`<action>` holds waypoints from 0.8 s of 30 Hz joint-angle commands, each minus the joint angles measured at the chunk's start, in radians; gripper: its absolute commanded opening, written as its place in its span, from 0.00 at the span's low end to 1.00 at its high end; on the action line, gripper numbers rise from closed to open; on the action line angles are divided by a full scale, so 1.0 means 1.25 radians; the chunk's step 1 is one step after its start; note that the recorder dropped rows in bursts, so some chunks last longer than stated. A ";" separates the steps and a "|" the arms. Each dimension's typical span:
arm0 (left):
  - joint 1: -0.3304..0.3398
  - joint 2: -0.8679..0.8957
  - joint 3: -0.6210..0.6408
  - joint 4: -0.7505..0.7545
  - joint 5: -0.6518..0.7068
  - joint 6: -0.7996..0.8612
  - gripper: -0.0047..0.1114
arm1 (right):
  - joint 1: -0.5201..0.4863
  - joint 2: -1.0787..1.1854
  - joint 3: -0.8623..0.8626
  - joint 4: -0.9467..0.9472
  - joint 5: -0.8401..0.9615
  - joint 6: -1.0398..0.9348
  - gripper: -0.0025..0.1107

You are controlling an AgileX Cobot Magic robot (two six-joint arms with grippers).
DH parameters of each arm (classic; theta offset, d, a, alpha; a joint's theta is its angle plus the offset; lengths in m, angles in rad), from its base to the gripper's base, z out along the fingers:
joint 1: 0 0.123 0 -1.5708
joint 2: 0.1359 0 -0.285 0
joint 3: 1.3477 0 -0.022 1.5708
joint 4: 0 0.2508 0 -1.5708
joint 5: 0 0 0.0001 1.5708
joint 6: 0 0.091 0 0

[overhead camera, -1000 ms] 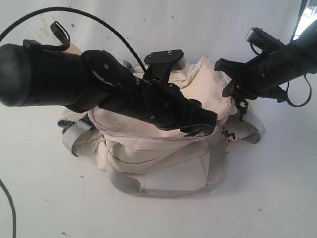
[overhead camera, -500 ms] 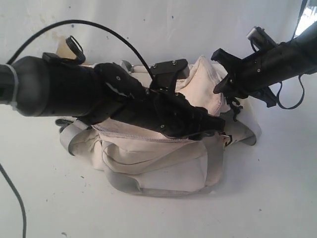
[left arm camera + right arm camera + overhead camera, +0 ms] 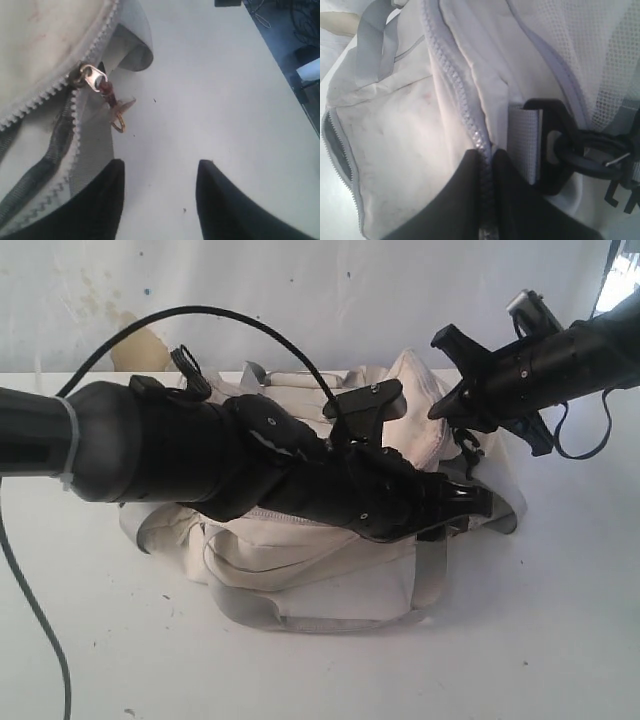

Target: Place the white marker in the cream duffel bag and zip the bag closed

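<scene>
I can see the zipper pull's brown tab [image 3: 118, 111] hanging outside my left gripper's open fingers, so next I put them back around the tab [image 3: 111, 97] before closing the zipper.
The cream duffel bag [image 3: 330, 575] lies on the white table, its top partly unzipped. My left arm reaches across it; the left gripper [image 3: 466, 508] hangs at the bag's front right, short of its right end. In the left wrist view that gripper [image 3: 160, 165] is open and empty over bare table, a short way from the silver zipper pull [image 3: 94, 78] with its brown tab. My right gripper [image 3: 448, 408] is at the bag's back right corner. It [image 3: 487, 152] is shut on the bag's grey zipper edge [image 3: 455, 75]. The white marker is out of view.
A black cable [image 3: 220, 315] arcs over the left arm. A black plastic buckle and clip [image 3: 575, 147] hang on grey webbing beside the right fingers. The table's edge and dark floor clutter [image 3: 295, 50] lie beyond the left gripper. A grey handle strap [image 3: 250, 610] droops down the bag's front.
My left arm has shifted a little to the right and front across the bag, its gripper now near the bag's front right corner. The right gripper has stayed shut on the zipper edge, lifting slightly.
</scene>
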 commanded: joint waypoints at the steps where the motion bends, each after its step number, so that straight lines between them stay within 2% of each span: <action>1: -0.003 0.036 -0.003 -0.028 -0.036 0.019 0.44 | -0.005 -0.002 0.001 0.013 0.017 0.004 0.02; 9: -0.011 0.054 -0.003 -0.030 -0.091 0.055 0.44 | -0.007 -0.002 0.001 0.042 0.018 0.004 0.02; 15: -0.011 0.066 -0.050 -0.058 -0.079 0.055 0.32 | -0.007 -0.002 0.001 0.042 0.021 0.004 0.02; 21: -0.009 0.097 -0.077 -0.060 -0.061 0.055 0.32 | -0.007 -0.002 0.001 0.046 0.031 0.004 0.02; 24: -0.009 0.109 -0.077 -0.060 -0.078 0.055 0.40 | -0.007 -0.002 0.001 0.046 0.031 0.004 0.02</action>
